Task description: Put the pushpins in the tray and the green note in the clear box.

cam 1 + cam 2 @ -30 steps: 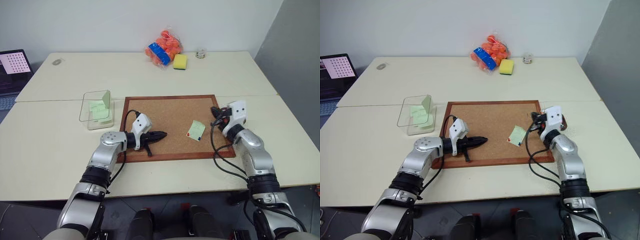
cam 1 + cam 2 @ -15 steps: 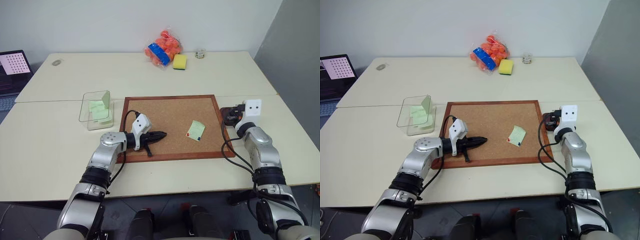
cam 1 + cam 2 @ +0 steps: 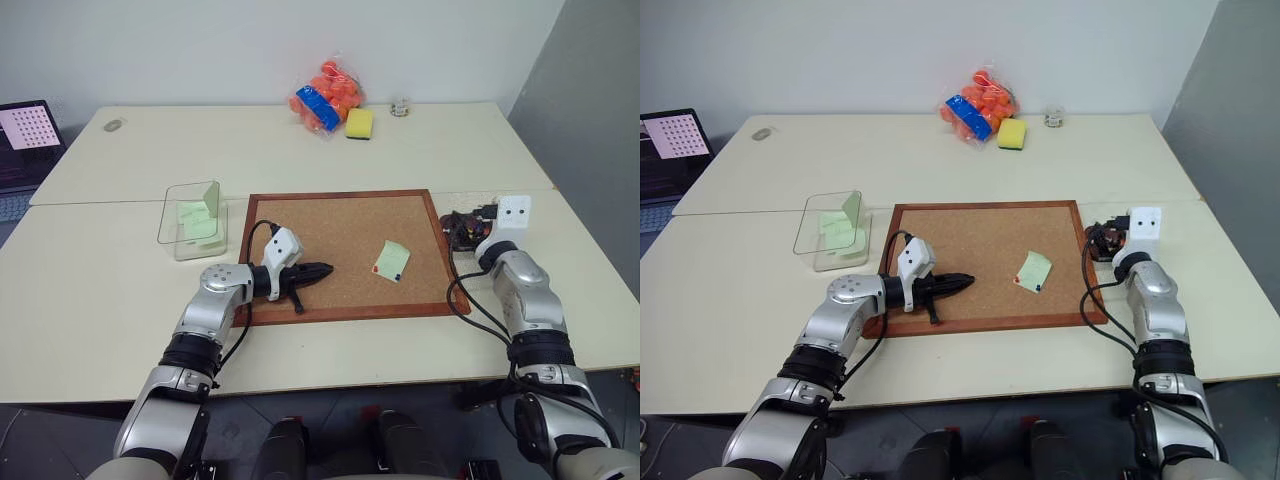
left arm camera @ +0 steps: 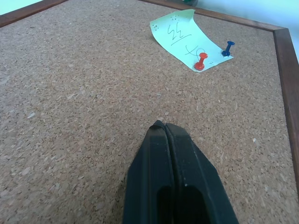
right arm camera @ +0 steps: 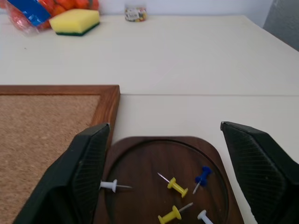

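I should keep moving my right gripper, with its fingers open and empty, toward the blue head [image 3: 397, 278] and close there, since the blue pushpin [image 4: 227, 48] stands apart from the red one.
The green note [image 3: 391, 259] lies on the cork board, held by a red pushpin [image 4: 201, 61] and a blue pushpin [image 4: 227, 48]. My left gripper [image 3: 322, 269] rests shut and empty over the board, left of the note. The dark brown tray [image 5: 140, 158] sits just off the board's right edge and holds several pushpins, among them a yellow one [image 5: 177, 186], a blue one [image 5: 202, 176] and a white one [image 5: 108, 185]. My right gripper [image 5: 164, 125] hangs open over the tray, its fingers empty. The clear box [image 3: 192, 218] stands left of the board with green paper inside.
The wood-framed cork board [image 3: 340, 225] fills the table's middle. At the far edge lie a bag of orange things [image 3: 325, 95], a yellow sponge [image 3: 360, 122] and a small jar [image 3: 402, 106]. A laptop [image 3: 25, 140] stands at the far left.
My right gripper moved right, from the board's right edge to above the tray, and opened wide. The left arm stayed still.
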